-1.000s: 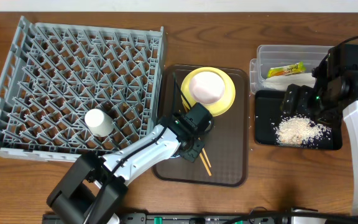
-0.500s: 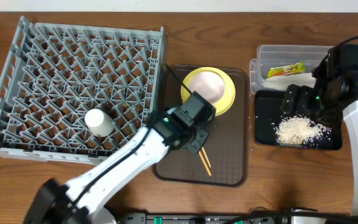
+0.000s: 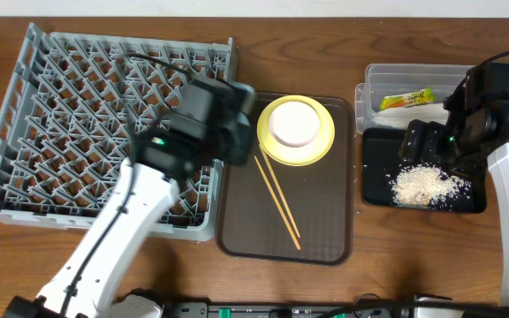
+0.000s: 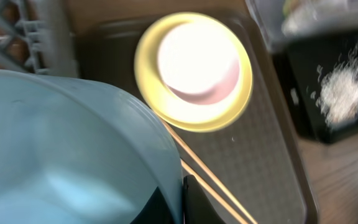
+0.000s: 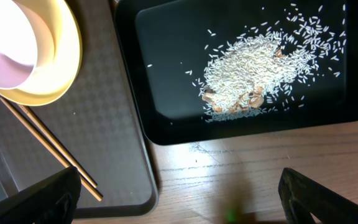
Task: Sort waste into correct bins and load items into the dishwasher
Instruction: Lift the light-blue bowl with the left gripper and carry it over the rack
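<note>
The robot's left gripper is holding the light blue bowl (image 4: pixel 120 130) by the bowl's rim beside the grey dish rack's open wires (image 3: pixel 138 99), so it should go on carrying until the bowl rests there.
My left gripper (image 4: pixel 182 199) is shut on the rim of the light blue bowl (image 4: pixel 67 149), which fills the left of the left wrist view. Overhead, that gripper (image 3: pixel 228 132) hangs over the right edge of the grey dish rack (image 3: pixel 78 97); the bowl and the white cup are hidden under the arm. The white-beige bowl (image 3: pixel 292 123) sits on the yellow plate (image 3: pixel 323 146). Two chopsticks (image 3: pixel 278 200) lie on the brown tray (image 3: pixel 325 221). The snack wrapper (image 3: pixel 406 100) and napkin (image 3: pixel 405 116) lie in the clear tub (image 3: pixel 414 72). Rice scraps (image 3: pixel 424 185) lie in the black tray (image 3: pixel 467 201). My right gripper (image 5: pixel 179 205) is open and empty.
The brown tray stands between the rack and the two bins. In the right wrist view, bare wooden table (image 5: pixel 229 174) shows in front of the black tray (image 5: pixel 166 124). The right arm (image 3: pixel 493 106) stands over the bins at the far right.
My left gripper has risen from the brown tray with the blue bowl and moved up and left over the rack's right edge, now covering the cup. The right arm has not moved.
</note>
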Robot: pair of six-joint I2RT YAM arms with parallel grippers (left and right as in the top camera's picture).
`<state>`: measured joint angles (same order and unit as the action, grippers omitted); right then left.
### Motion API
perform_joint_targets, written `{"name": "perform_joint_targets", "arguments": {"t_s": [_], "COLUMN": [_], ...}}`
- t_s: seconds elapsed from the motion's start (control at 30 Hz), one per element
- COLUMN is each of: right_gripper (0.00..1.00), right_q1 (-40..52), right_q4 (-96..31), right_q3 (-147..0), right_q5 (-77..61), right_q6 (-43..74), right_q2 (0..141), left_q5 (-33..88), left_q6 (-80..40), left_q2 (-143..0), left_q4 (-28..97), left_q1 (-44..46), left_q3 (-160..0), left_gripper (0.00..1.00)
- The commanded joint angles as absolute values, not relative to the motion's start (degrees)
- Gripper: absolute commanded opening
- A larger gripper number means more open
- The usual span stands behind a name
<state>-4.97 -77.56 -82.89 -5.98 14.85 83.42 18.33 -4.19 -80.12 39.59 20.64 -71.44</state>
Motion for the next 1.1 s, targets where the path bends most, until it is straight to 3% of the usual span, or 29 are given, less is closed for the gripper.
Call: {"name": "perform_joint_targets", "arguments": {"t_s": [0.0,0.27,0.53,0.83,1.07], "right_gripper": [0.99,0.99,0.99,0.99,0.99], "right_q1": [-5.23,-5.23,-5.23,-5.23,-5.23], "right_q4": [-77.58,-77.58,-77.58,-77.58,-77.6], "right_q3": [-83.35,-83.35,-83.35,-83.35,-83.35], "right_q5": [-6.24,-6.24,-6.24,-6.24,-6.24], "right_q6": [14.52,14.52,14.52,14.52,14.55], "right_q2": [83.24,83.24,83.24,83.24,83.24], "left_q5": [31.42,57.14,73.03,80.27,84.6], "left_q6": [-1.65,-0.47,-1.8,-5.61,-15.44], "left_q2": [-79.44,-82.91,-89.95,-98.24,-104.97], "left_q4": [39.59,37.89,31.88,22.02,11.64], "left_q1": [13.74,-1.87,-12.4,-18.31,-19.99], "left_q3": [-72.88,-72.88,-72.88,-72.88,-72.88], "left_gripper": [0.07,0.08,0.07,0.08,0.08]}}
